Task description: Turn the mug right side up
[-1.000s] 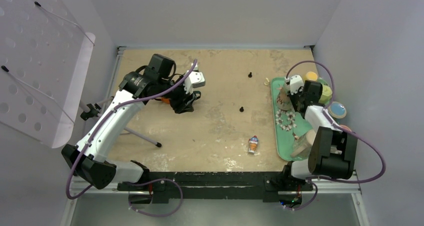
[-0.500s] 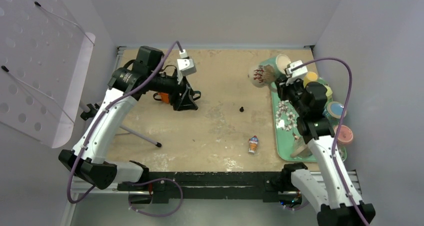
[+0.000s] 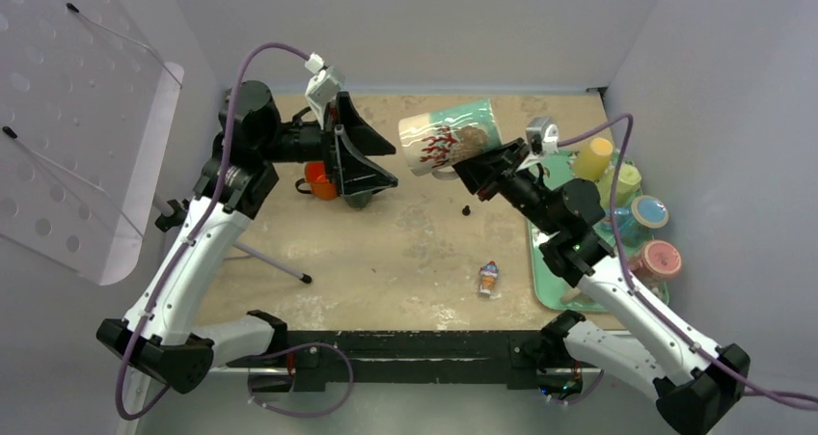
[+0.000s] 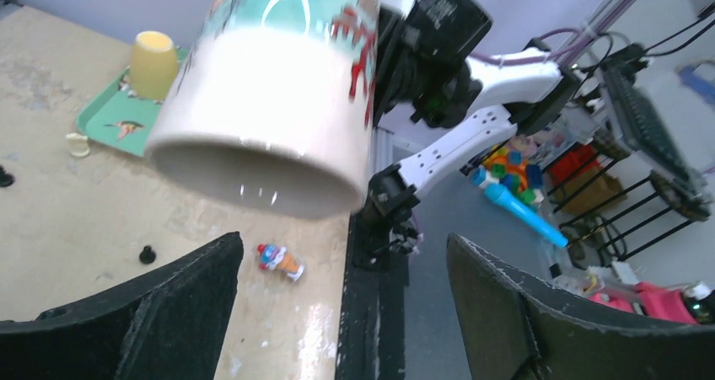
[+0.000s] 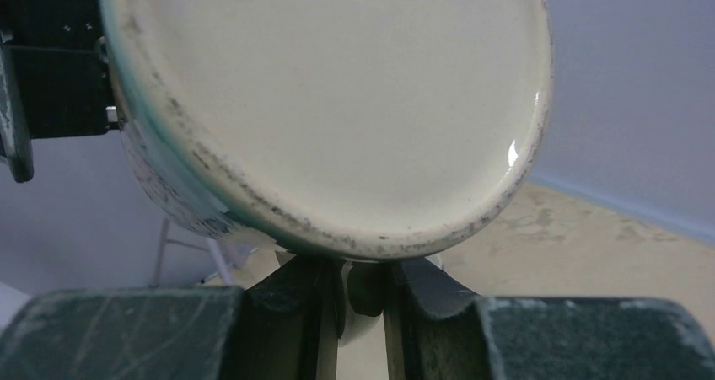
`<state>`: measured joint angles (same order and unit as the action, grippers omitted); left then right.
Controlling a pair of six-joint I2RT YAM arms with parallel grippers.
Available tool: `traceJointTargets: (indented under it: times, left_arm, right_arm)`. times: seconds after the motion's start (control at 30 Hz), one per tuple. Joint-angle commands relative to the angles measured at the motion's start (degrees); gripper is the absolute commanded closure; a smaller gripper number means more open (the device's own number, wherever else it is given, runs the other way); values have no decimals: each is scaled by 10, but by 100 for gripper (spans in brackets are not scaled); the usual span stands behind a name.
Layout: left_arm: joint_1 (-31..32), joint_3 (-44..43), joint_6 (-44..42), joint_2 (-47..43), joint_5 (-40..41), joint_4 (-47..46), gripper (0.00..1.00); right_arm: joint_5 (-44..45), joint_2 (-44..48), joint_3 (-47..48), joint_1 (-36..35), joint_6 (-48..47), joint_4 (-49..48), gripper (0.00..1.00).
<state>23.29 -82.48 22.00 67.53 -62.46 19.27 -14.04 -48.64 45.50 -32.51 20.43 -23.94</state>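
The mug [image 3: 457,136] is on its side in my right gripper, so my left gripper should grab the mug's open end [image 3: 415,145] and stand the mug upright near the orange cup.
The mug [image 3: 450,138] is cream and teal with red coral marks. It hangs high above the table on its side, mouth toward the left arm. My right gripper [image 3: 485,168] is shut on its handle. In the right wrist view the mug's base [image 5: 337,93] fills the frame and the fingers [image 5: 295,300] pinch the handle [image 5: 364,302]. My left gripper [image 3: 394,165] is open and empty, raised just left of the mug's mouth. In the left wrist view the mug [image 4: 270,102] hangs above the open gripper [image 4: 341,241].
An orange cup [image 3: 320,179] sits on the table under the left arm. A green tray [image 3: 545,261] at the right holds several coloured cups [image 3: 593,155]. A small toy figure [image 3: 490,278] and a black peg [image 3: 467,209] lie mid-table. A white perforated board [image 3: 68,117] leans at left.
My right arm has lifted the mug off the tray and carried it up and left. My left arm has risen and turned its open jaws toward the mug.
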Motion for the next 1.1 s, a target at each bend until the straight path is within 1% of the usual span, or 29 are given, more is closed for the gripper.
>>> traceJointTargets:
  times: [0.0, 0.13, 0.17, 0.2, 0.23, 0.3, 0.37, 0.4, 0.43, 0.47, 0.5, 0.57, 0.63, 0.67, 0.73, 0.8, 0.87, 0.93, 1.0, 1.07]
  left_arm:
    - [8, 14, 164, 15, -7, -179, 8]
    - [14, 27, 243, 31, -12, -254, 14]
    - [14, 30, 256, 33, -9, -266, 16]
    - [14, 31, 262, 35, -5, -270, 21]
    - [14, 29, 263, 38, 0, -263, 29]
    - [14, 22, 256, 47, 3, -243, 49]
    - [14, 16, 243, 55, 5, -216, 72]
    - [14, 12, 229, 57, 8, -198, 89]
    - [13, 2, 206, 60, 16, -151, 100]
    - [13, -11, 166, 63, 26, -97, 100]
    - [13, -24, 115, 65, 43, -39, 100]
    - [12, -55, -6, 67, 91, 83, 100]
    - [12, -85, -146, 67, 155, 225, 100]
    - [12, -97, -217, 65, 193, 282, 100]
    - [12, -111, -340, 63, 267, 387, 100]
    - [12, -103, -428, 60, 345, 464, 100]
    - [13, -70, -488, 52, 416, 507, 100]
    - [13, -19, -543, 48, 481, 536, 100]
    - [13, 22, -579, 51, 539, 561, 100]
    - [11, 67, -609, 55, 603, 558, 100]
  right_arm:
    - [18, -26, 34, -44, 40, -150, 100]
    - [28, -66, 47, -83, 33, -169, 100]
    - [27, -75, 52, -89, 31, -172, 100]
    - [24, -84, 54, -95, 30, -178, 100]
    - [19, -92, 56, -100, 28, -186, 100]
    - [15, -106, 64, -109, 19, -181, 100]
    - [11, -120, 71, -113, 9, -162, 100]
    - [10, -125, 73, -113, 4, -150, 100]
    - [19, -127, 71, -113, 2, -137, 100]
    - [27, -126, 68, -113, 8, -124, 86]
    - [49, -121, 64, -111, 13, -102, 59]
    - [123, -95, 52, -107, 2, -48, 14]
    - [199, -68, 43, -102, -14, 15, 9]
    - [219, -53, 39, -97, -22, 41, 8]
    - [231, -21, 29, -85, -43, 92, 7]
    - [235, 8, 20, -72, -63, 134, 6]
    - [269, 27, 26, -49, -54, 193, 5]
    - [295, 27, 45, 1, -41, 259, 4]
    - [303, 11, 73, 42, -47, 326, 3]
    - [310, -14, 99, 91, -47, 382, 3]
